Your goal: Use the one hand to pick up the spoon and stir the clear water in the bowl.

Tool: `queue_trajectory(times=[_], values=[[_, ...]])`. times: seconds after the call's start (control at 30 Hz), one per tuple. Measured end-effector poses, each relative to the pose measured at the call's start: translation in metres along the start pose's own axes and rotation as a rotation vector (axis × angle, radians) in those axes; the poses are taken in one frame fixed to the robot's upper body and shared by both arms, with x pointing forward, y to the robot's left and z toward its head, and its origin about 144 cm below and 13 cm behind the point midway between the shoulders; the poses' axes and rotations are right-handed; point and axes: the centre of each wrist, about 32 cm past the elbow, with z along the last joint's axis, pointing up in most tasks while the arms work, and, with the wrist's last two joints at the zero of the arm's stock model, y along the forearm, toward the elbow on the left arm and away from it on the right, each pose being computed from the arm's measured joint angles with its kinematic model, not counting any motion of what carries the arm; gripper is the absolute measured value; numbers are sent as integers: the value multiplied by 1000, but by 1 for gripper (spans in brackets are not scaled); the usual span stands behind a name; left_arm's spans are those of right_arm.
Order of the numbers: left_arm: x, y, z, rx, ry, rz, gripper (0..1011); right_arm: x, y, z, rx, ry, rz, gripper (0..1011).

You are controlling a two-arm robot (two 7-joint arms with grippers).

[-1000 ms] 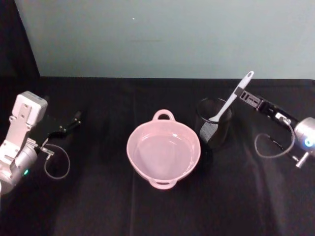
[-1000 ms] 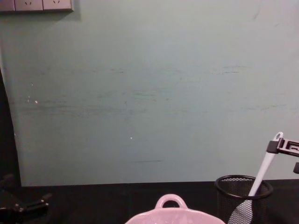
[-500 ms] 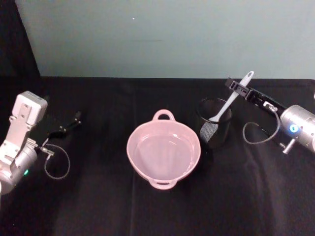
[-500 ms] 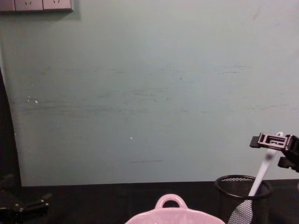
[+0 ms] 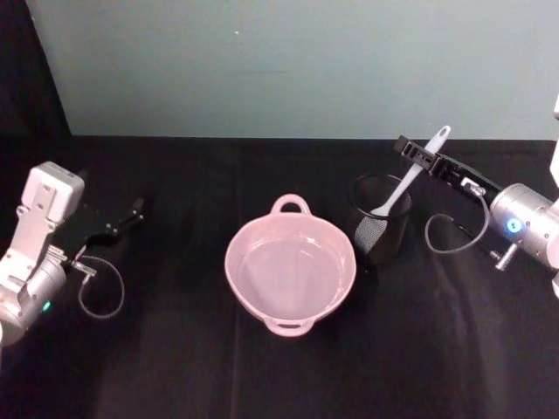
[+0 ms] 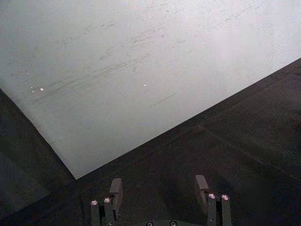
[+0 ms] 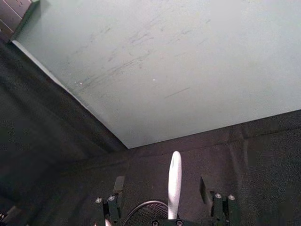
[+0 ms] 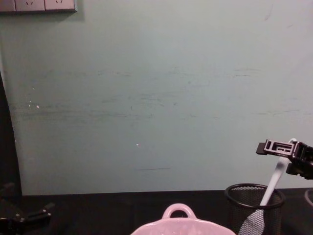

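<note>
The spoon's head [image 8: 253,223] is less wide than the mesh cup's rim [image 8: 247,206], so the spoon will slide out freely and the cup will stay standing when I lift the spoon.
The pale pink bowl [image 5: 290,266] sits at the table's middle with clear water in it; its loop handle [image 8: 179,212] shows in the chest view. The white spoon [image 5: 409,179] leans in a black wire-mesh cup [image 5: 380,218] to the bowl's right. My right gripper [image 5: 417,150] is open at the spoon's upper handle. In the right wrist view the spoon [image 7: 174,181] stands between the two spread fingers [image 7: 205,186], apart from both. From the chest, the right gripper [image 8: 276,147] hangs above the cup [image 8: 254,205]. My left gripper [image 5: 113,225] rests open at the far left.
A black cloth [image 5: 175,349] covers the table up to a pale green wall [image 5: 288,61]. A grey cable [image 5: 450,236] loops beside the right wrist, close to the mesh cup. The left gripper [image 6: 158,186] holds nothing between its fingers.
My right gripper has moved left from beside the spoon's handle until its fingers straddle it. The spoon, bowl and left arm have not moved.
</note>
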Motion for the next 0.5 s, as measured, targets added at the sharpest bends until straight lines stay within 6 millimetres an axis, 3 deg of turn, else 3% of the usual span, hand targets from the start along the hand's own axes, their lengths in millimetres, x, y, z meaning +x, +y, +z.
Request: queue_trajectory(times=[0.17, 0.5], values=[[0, 0, 0, 0, 0, 0, 1011, 0, 0, 0, 0, 0, 0, 997], [0, 0, 0, 0, 0, 0, 1011, 0, -1, 0, -1, 0, 1, 768]])
